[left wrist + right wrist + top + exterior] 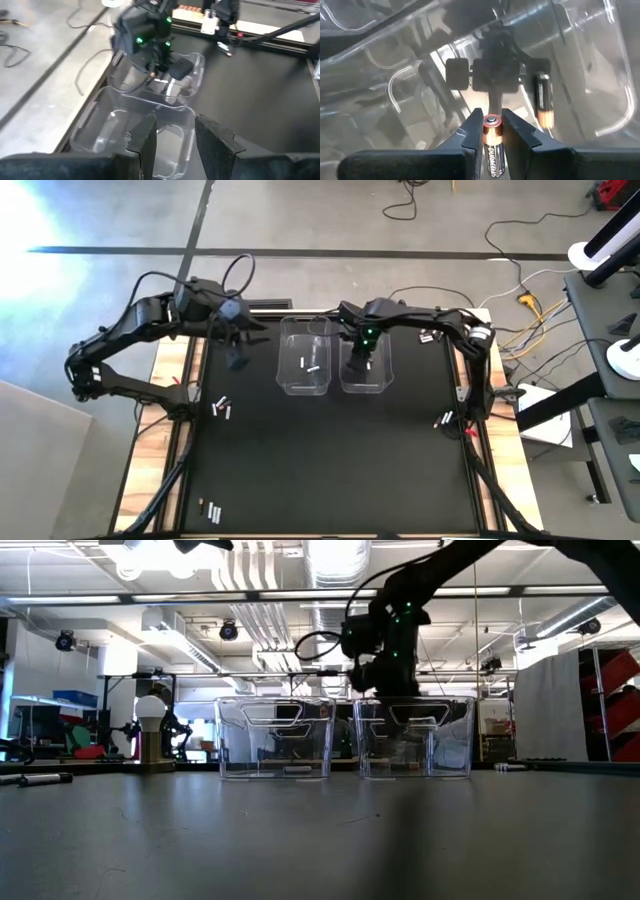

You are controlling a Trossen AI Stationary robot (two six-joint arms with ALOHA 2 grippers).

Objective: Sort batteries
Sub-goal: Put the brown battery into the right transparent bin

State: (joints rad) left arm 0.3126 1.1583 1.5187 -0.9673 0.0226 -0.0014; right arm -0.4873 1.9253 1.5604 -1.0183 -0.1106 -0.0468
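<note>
My right gripper is holding the copper-topped battery over the bin that holds a matching dark battery [545, 100]. It should keep going down and let go above the bin's bottom [368, 378].
Two clear plastic bins stand side by side at the table's far middle, a left bin [305, 358] and a right bin [365, 365]. My right gripper [362, 363] hangs over the right bin, shut on a dark copper-topped battery [491, 142]. Another dark battery [543, 102] lies on that bin's floor. Silvery-white batteries [312, 365] lie in the left bin. My left gripper [237, 356] hovers left of the left bin, open and holding nothing [172, 145]. Loose batteries lie on the mat at the left [222, 408], near left [210, 510] and right [445, 420]. My right gripper pinches the dark battery by its sides just below the copper end [491, 131], between the two fingertips [472, 132]. The battery lies across the fingers, its copper cap [491, 120] pointing towards the wrist camera's side. The fingers point down into the right bin, and the battery hangs clear of the bin floor.
A brass-coloured round-topped knob with a white ball [150, 725] stands at the table's left. More small batteries lie at the far right [430, 335]. The black mat [330, 470] is bare in the near middle. Cables run along the right frame [480, 395].
</note>
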